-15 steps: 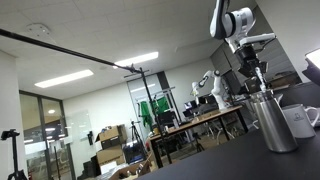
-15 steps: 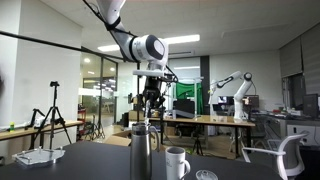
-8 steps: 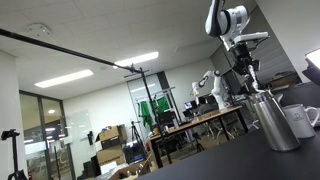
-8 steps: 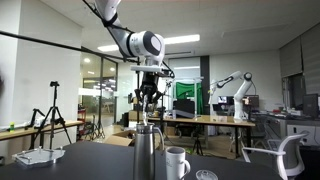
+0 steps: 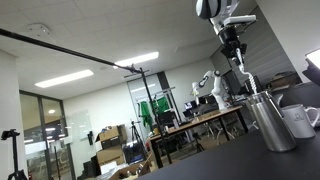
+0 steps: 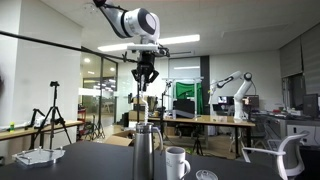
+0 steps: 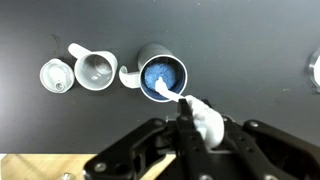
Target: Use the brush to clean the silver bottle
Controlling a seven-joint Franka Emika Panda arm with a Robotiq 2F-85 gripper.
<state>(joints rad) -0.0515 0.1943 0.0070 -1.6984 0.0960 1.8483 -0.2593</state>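
Observation:
My gripper has the brush's blue head (image 7: pixel 157 77) up at the silver bottle's opening. It should stop lifting and push the brush down deep inside the bottle (image 6: pixel 143 160) to scrub.
The silver bottle (image 5: pixel 272 122) stands upright on the dark table; it also shows in an exterior view (image 6: pixel 147 155). From above, in the wrist view, its open mouth (image 7: pixel 160 73) shows a blue inside. My gripper (image 5: pixel 233 42) (image 6: pixel 146 73) hangs well above the bottle. It is shut on the pale brush (image 7: pixel 203 120), which points straight down. The brush tip (image 7: pixel 158 89) sits down inside the bottle mouth. The brush shows as a thin stick below the fingers (image 5: pixel 241 72) (image 6: pixel 149 100). My fingertips (image 7: pixel 190 115) frame the brush handle.
A white mug (image 7: pixel 95 70) (image 6: pixel 177 162) (image 5: pixel 300 120) stands beside the bottle. A small round lid (image 7: pixel 57 76) (image 6: pixel 205 175) lies by the mug. The black tabletop (image 7: pixel 250 50) ends at a wooden edge (image 7: pixel 30 168). Another round item (image 7: pixel 316 72) sits at the frame's edge.
My gripper has risen straight up with the brush, drawing the brush up in the bottle mouth. The bottle and mug have not moved.

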